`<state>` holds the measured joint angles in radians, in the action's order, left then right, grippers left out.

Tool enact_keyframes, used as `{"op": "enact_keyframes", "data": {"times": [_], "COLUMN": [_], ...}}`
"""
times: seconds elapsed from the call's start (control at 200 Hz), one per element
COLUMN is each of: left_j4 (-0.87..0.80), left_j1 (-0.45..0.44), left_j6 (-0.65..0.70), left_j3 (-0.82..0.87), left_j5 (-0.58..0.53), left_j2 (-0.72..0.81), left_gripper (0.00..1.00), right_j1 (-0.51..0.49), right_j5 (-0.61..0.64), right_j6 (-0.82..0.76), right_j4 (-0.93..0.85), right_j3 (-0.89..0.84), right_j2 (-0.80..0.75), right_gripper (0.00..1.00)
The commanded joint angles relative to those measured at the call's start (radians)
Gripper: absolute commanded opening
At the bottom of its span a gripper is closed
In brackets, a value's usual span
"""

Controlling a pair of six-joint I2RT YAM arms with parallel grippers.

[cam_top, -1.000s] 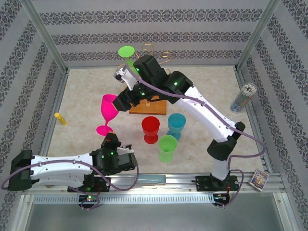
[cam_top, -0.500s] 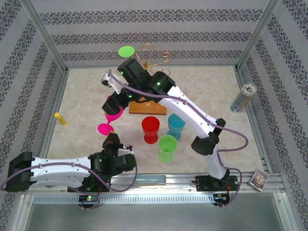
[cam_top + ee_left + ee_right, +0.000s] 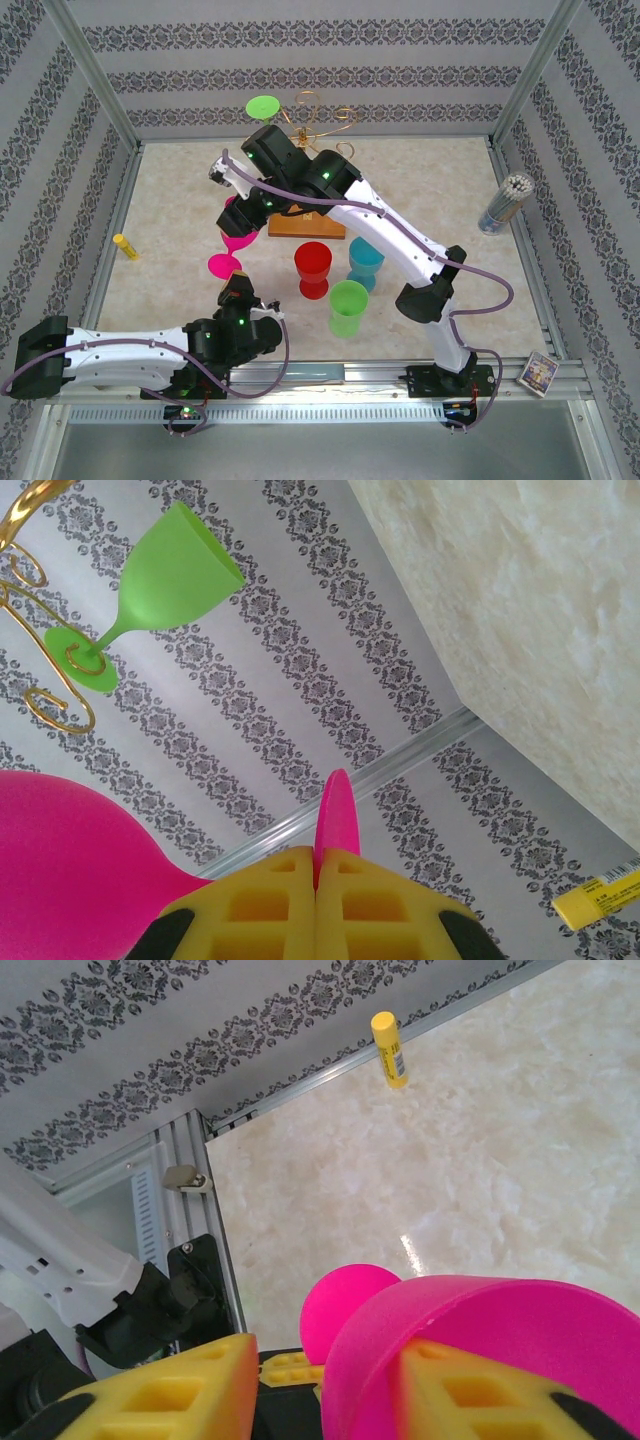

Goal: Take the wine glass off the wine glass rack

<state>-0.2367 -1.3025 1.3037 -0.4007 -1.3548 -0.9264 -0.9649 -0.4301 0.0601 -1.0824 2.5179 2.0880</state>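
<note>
The foot (image 3: 223,266) the pink wine glass must stand on is held between my left gripper's fingers, so next my right gripper takes hold of the bowl's rim (image 3: 358,1380) before my left gripper lets go.
A pink wine glass (image 3: 236,238) is held tilted above the table left of the rack's wooden base (image 3: 306,226). My left gripper (image 3: 232,282) is shut on the edge of its round foot (image 3: 335,815), between the yellow pads (image 3: 260,910). My right gripper (image 3: 320,1400) straddles the rim of the pink bowl (image 3: 470,1310). One finger is inside the bowl, and the other (image 3: 170,1390) is outside with a gap to the wall. A green wine glass (image 3: 170,580) hangs upside down by its foot (image 3: 263,106) from the gold wine glass rack (image 3: 312,116).
Red (image 3: 312,266), blue (image 3: 366,258) and green (image 3: 348,306) cups stand close together right of the pink glass. A yellow glue stick stands upright by the left wall. A holder of straws (image 3: 505,201) stands at the right wall, and a small box (image 3: 541,372) lies at the near right.
My right arm has swung left from the rack and down onto the pink glass's bowl, and its jaws have narrowed. The left gripper has kept its hold on the foot.
</note>
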Motion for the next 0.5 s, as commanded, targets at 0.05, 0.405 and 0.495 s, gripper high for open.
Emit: {"op": "enact_keyframes", "data": {"times": [0.05, 0.405, 0.495], "left_j4": [0.026, 0.058, 0.083], "left_j1": [-0.015, -0.015, -0.015], "left_j6": [0.026, 0.042, 0.051], "left_j3": [0.002, 0.002, 0.005], "left_j5": [-0.031, -0.029, -0.032], "left_j2": [0.011, 0.008, 0.006], "left_gripper": [0.00, 0.00, 0.07], "right_j1": [-0.009, -0.009, -0.009], "right_j5": [-0.004, -0.015, -0.019], "right_j6": [-0.013, -0.022, -0.023], "right_j4": [-0.019, -0.028, -0.027], "right_j3": [0.015, 0.015, 0.012], "right_j2": [0.011, 0.013, 0.009], "right_gripper": [0.33, 0.00, 0.00]}}
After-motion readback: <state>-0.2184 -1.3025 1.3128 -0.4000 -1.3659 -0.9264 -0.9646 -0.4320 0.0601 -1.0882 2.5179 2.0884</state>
